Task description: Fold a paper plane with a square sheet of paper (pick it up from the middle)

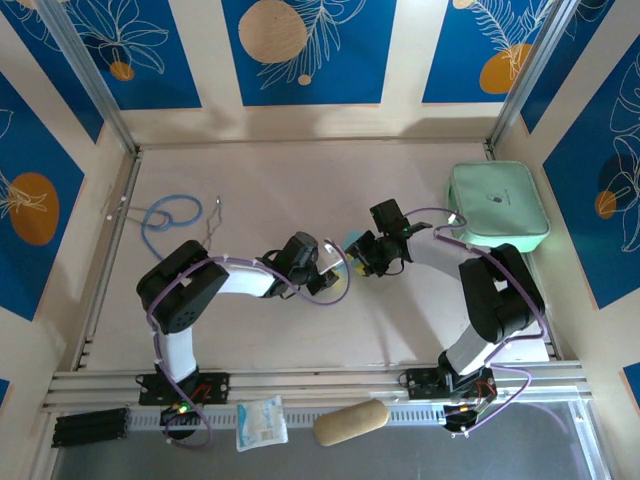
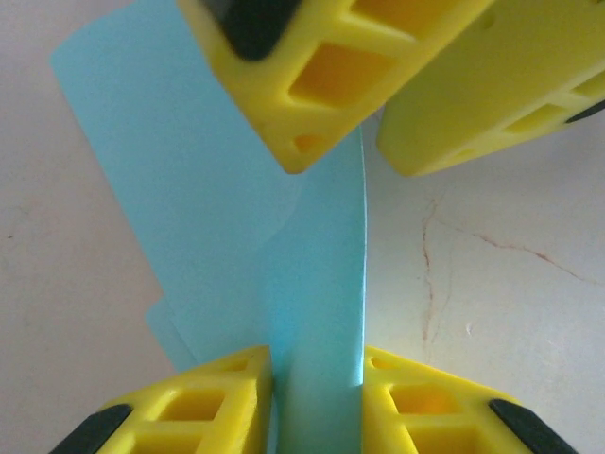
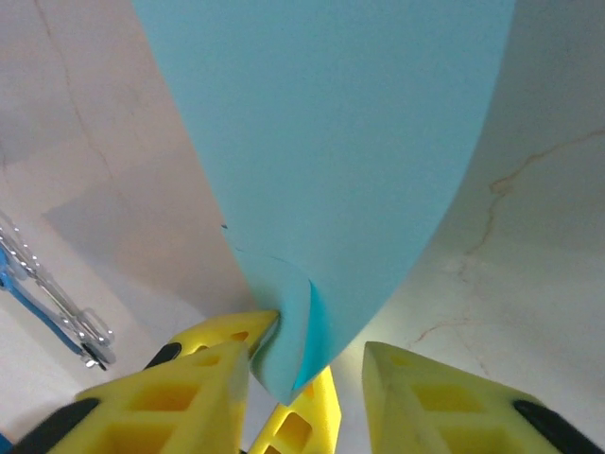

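I should reach my right gripper farther over the fold and pinch the paper's layers flat, because the folded flap curls open at the paper's tip beside my left gripper.
A light-blue sheet of paper, folded, stands upright over the middle of the table between both grippers. My left gripper comes in from the left. In the left wrist view its yellow fingers stand apart on both sides of a folded strip of the paper, so the left gripper is not shut on it. My right gripper faces it from the right. In the right wrist view the right gripper is open. The paper's lower tip rests against its left finger, with a clear gap to the right one.
A mint-green zip case lies at the back right. A blue cable loop and a thin metal tool lie at the back left. A white snack packet and a tan roll sit on the front rail.
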